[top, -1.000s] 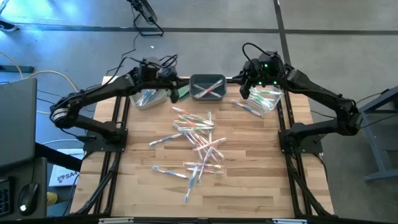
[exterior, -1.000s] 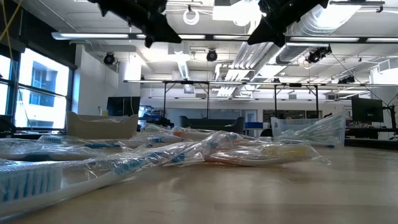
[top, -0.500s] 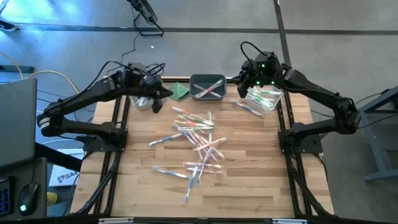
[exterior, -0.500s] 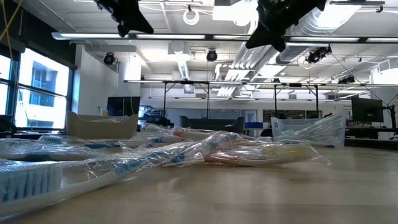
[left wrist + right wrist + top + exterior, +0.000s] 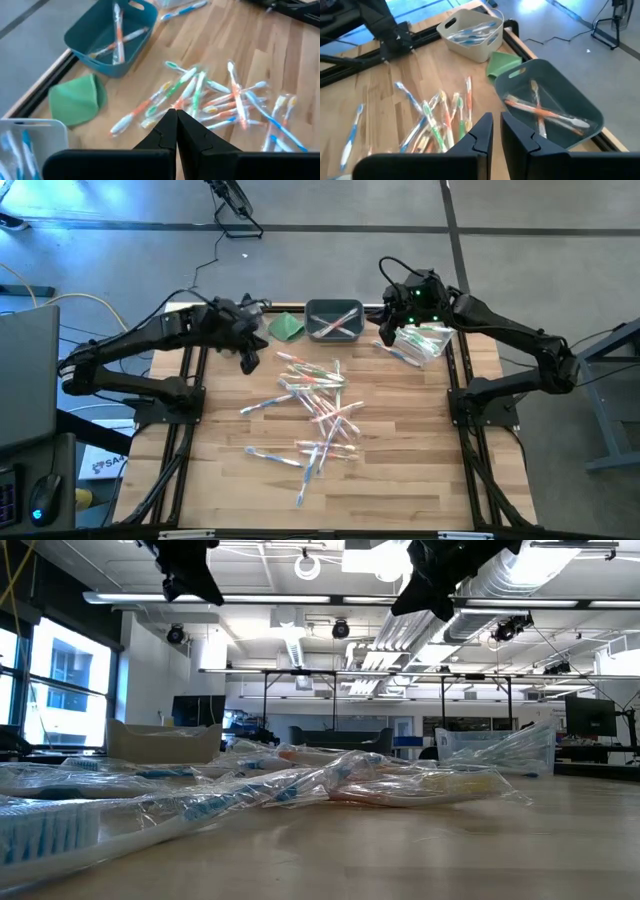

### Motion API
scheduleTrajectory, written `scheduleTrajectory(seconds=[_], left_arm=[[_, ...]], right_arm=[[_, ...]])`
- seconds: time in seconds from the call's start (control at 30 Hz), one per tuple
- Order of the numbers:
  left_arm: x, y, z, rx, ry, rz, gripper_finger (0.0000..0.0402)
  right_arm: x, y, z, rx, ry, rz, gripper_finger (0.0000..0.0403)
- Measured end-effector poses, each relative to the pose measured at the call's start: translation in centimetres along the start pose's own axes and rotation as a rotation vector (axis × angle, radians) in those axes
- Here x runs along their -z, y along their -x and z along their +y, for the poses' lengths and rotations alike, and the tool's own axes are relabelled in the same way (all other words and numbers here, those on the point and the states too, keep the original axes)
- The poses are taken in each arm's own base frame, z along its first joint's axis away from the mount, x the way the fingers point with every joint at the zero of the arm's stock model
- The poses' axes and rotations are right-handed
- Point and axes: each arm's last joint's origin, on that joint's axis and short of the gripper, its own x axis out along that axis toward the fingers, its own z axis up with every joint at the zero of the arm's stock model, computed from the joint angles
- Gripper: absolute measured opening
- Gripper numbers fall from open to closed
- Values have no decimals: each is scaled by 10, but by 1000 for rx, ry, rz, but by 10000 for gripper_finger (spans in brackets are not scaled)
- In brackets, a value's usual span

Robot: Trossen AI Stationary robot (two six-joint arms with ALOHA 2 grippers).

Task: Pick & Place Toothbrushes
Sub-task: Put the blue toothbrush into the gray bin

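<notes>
My left gripper should stay on its way, because the blue toothbrush's outer end (image 5: 252, 408) sticks out clear of the pile. It should keep moving toward that toothbrush (image 5: 268, 403) until its empty fingers open above it.
Many toothbrushes (image 5: 315, 405) in clear wrappers lie scattered on the middle of the wooden table, seen also as toothbrushes (image 5: 210, 95) in the left wrist view. A few more rest in the teal bin (image 5: 335, 321) at the far edge. My left gripper (image 5: 250, 361) hangs shut and empty above the table, left of the pile. Its fingertips (image 5: 176, 117) are pressed together. My right gripper (image 5: 383, 332) hovers just right of the teal bin (image 5: 580, 117). Its fingers (image 5: 496, 125) are all but together, with nothing between them.
A folded green cloth (image 5: 288, 327) lies between the teal bin and a white bin (image 5: 470, 32) at the far left, which holds blue brushes. A clear bin (image 5: 425, 340) with brushes stands at the far right. Black rails run along both table sides.
My left gripper has drawn back from beside the green cloth and teal bin toward the table's left and near edge. It has tipped further down and stayed shut. The toothbrushes have not moved.
</notes>
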Motion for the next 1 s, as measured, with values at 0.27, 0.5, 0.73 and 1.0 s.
scheduleTrajectory(seconds=[0.27,0.5,0.73,1.0], left_arm=[[17,-1,-24,18,32,139,0],[29,-3,-30,15,73,277,0],[29,-11,-32,12,54,311,1],[35,-42,-36,-19,-24,464,71]], right_arm=[[5,-1,5,-16,53,49,27],[5,-1,6,-18,65,45,27],[5,-1,6,-16,28,44,27],[5,-3,6,7,4,49,27]])
